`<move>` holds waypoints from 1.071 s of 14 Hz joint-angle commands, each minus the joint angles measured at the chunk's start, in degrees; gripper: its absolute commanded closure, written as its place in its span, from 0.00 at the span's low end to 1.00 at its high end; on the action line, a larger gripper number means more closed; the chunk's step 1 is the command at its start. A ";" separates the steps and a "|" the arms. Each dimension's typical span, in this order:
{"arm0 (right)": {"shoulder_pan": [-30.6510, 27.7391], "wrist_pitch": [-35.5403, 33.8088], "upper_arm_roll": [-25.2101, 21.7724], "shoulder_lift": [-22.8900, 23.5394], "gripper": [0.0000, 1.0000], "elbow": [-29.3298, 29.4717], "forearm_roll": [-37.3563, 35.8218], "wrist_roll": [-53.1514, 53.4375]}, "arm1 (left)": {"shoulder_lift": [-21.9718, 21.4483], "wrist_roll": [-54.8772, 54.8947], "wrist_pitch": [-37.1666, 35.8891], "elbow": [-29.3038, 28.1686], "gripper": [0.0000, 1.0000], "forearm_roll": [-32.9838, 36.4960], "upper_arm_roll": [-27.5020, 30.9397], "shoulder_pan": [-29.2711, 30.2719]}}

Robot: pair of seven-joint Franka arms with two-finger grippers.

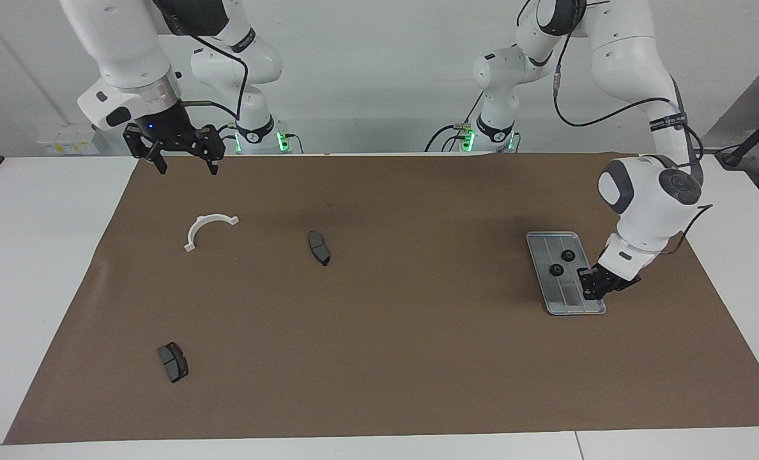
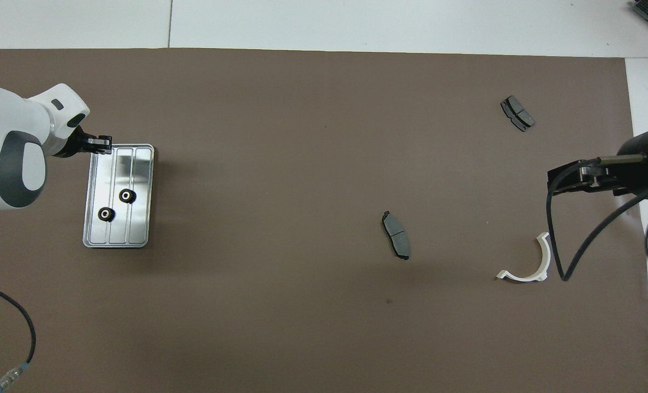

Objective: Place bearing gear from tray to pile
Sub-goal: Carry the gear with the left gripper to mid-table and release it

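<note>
The mat is clear from the silver tray to the nearest dark pad, so my left gripper continues going and lets go of its bearing gear beside that pad.
The silver tray lies toward the left arm's end of the table. Two black bearing gears rest in it, also seen from overhead. My left gripper is shut and hangs over the rim at the tray's end farther from the robots. Whether anything sits between its fingertips does not show. The pile is a white half-ring bracket and two dark pads. My right gripper waits open above the mat's edge near the bracket.
A brown mat covers most of the white table. A black cable loops down from the right arm beside the bracket. Another cable lies near the left arm's base.
</note>
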 commanded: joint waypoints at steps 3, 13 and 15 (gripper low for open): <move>-1.26 0.18 -0.03 -0.86 0.00 -0.70 1.11 -2.07 | 0.22 -12.03 -4.35 4.57 0.91 1.07 0.46 -5.78; -1.17 1.59 -0.03 -1.21 0.00 -1.84 1.11 -2.16 | 1.27 -52.82 -7.09 4.57 0.91 0.90 0.46 -29.86; -1.09 2.03 0.06 -1.30 0.00 -2.46 1.11 -2.07 | 2.33 -57.75 -4.20 4.58 0.91 0.29 0.28 -33.99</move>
